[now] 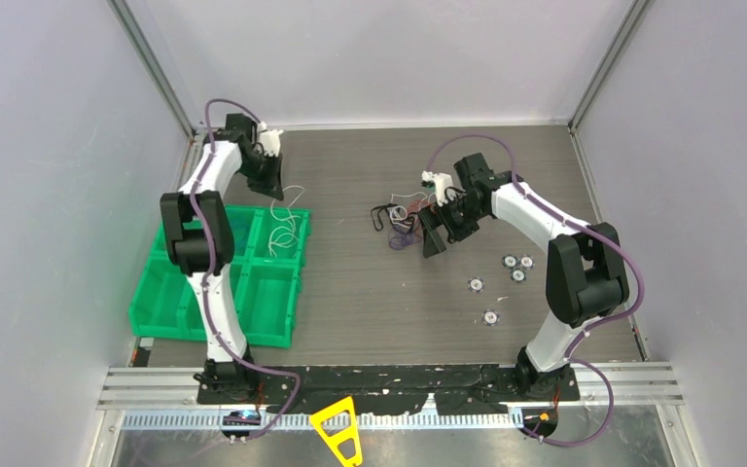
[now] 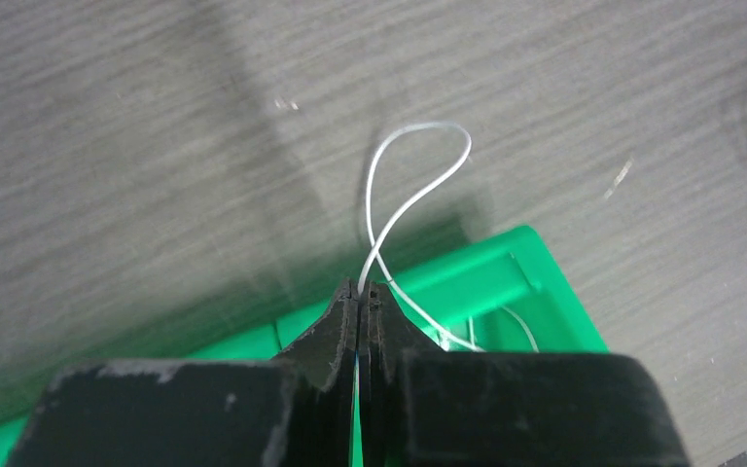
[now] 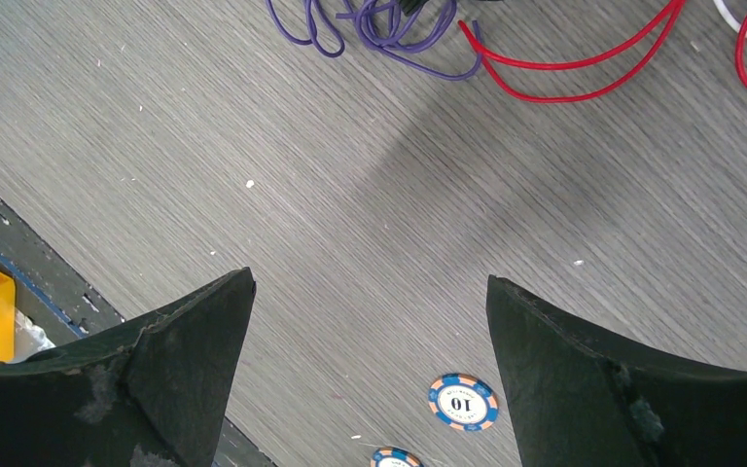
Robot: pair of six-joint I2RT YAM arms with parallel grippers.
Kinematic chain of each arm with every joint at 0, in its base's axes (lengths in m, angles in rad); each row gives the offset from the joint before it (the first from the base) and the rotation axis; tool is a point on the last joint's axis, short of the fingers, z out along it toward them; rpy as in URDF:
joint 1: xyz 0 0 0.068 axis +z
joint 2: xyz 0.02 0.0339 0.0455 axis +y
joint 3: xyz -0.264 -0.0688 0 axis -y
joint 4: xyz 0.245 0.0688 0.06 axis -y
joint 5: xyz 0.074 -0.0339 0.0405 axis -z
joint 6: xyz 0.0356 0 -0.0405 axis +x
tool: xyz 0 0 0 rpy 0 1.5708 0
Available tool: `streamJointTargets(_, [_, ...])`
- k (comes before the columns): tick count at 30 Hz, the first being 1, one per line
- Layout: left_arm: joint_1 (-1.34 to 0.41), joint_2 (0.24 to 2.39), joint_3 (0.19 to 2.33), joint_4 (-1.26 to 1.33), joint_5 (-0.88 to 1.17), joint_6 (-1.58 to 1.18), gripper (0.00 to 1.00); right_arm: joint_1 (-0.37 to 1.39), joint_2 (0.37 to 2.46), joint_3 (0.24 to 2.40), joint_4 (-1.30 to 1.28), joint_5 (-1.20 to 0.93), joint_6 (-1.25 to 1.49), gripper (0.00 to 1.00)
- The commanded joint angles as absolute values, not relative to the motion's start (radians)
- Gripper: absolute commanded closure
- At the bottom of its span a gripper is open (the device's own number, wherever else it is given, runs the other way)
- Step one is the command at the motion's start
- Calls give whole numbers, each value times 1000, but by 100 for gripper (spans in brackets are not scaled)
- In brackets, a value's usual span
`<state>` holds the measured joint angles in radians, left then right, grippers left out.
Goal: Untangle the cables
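Observation:
Red and white loops (image 1: 411, 206) are tangled through the black cable (image 1: 379, 217), so these loops should get pulled along when I pick up the black cable.
My left gripper (image 1: 273, 189) is shut on a thin white cable (image 1: 290, 216) and holds it up above the far right corner of the green bin (image 1: 216, 300). In the left wrist view the white cable (image 2: 416, 185) loops out from the closed tips of the gripper (image 2: 363, 289). The other cables (image 1: 400, 220), black, purple and red, lie bunched on the table centre. My right gripper (image 1: 444, 233) is open and empty just right of them. The right wrist view shows the open gripper (image 3: 370, 282) with purple (image 3: 381, 27), red (image 3: 584, 70) and white (image 3: 739, 25) cables beyond it.
Several round poker chips (image 1: 518, 275) lie on the table near my right arm; two show in the right wrist view (image 3: 462, 401). The green bin (image 2: 491, 272) has several compartments. A yellow triangular piece (image 1: 340, 428) sits at the near edge.

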<state>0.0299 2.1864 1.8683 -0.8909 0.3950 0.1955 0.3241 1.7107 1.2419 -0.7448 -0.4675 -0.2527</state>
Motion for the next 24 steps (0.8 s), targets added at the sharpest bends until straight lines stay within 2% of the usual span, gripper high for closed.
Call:
streamJointTargets(1, [28,1974,1792,-883,436,238,100,316,1682,1278,-763,-481,-256,5])
streamJointTargets(7, [28,1756,1575,-915,459,295,100,315,1661,1270,-765,-490,-255,4])
streamJointTargets(12, [28,1685,1434,-959,425,332,100,315,1657,1259,-765,-499,-255,4])
streamJointTargets(16, [27,1699,1346,-938,373,326,100,314,1655,1256,-765,-500,-256,4])
streamJointTargets(24, [9,1803,1365,-863,281,288,100,311,1661,1253,-763,-500,-258,4])
